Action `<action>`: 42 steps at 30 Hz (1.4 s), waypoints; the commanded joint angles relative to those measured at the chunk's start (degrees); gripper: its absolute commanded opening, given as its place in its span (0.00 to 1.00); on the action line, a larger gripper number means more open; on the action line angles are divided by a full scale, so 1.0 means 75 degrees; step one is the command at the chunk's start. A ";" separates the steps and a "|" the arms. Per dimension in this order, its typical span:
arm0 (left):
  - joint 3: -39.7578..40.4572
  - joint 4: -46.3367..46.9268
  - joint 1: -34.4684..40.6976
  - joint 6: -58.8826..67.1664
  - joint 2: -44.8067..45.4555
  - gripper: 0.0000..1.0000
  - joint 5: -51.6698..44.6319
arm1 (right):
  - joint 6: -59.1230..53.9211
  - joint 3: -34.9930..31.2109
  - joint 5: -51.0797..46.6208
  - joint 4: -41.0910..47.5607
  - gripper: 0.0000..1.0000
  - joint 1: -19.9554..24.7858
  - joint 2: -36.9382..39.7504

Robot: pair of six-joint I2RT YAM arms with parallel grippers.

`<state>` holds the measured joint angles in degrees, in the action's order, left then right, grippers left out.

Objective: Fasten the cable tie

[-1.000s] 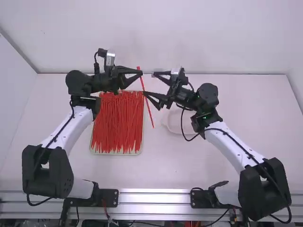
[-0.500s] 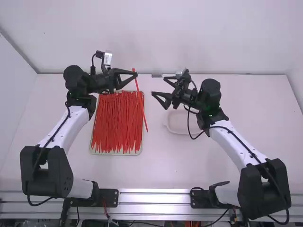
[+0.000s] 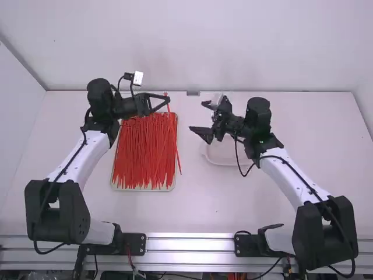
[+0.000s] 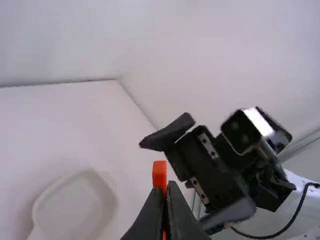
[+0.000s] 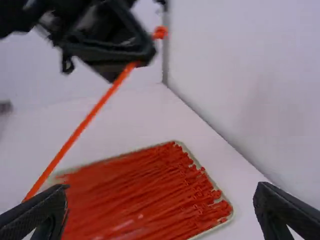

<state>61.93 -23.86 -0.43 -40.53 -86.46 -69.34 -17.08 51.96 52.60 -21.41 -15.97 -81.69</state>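
Observation:
The strap (image 3: 176, 140) hangs long and thin below its gripped head (image 3: 166, 94), so it will curve into a round loop when the robot brings the strap's tip up.
My left gripper (image 3: 164, 101) is shut on a single red cable tie (image 3: 175, 143) just below its square head (image 4: 159, 173). The strap hangs down over the right edge of the tray (image 3: 171, 188). In the left wrist view the left gripper (image 4: 164, 201) has its fingers pressed together around the strap. My right gripper (image 3: 199, 116) stands open a short way to the right, facing the tie and apart from it. In the right wrist view the right gripper (image 5: 160, 189) has wide-spread fingers, and the held tie (image 5: 80, 132) slants across in front.
A flat tray holds a thick pile of several red cable ties (image 3: 144, 150) at the left centre of the table. A shallow translucent container (image 3: 219, 154) lies below the right gripper. The back wall (image 3: 233, 41) is close behind both grippers.
The left gripper has drawn back to the left with the tie. The right gripper has pulled away to the right and now stands clear of the strap.

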 commanded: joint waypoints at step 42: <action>0.0204 0.1518 0.0012 -0.2652 0.0017 0.02 -0.0764 | -1.1485 0.0219 0.4890 0.0568 0.99 -0.0714 -0.0047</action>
<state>61.93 -12.23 -0.43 -57.19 -86.46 -75.57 -99.83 51.96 86.67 -16.99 -20.05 -81.69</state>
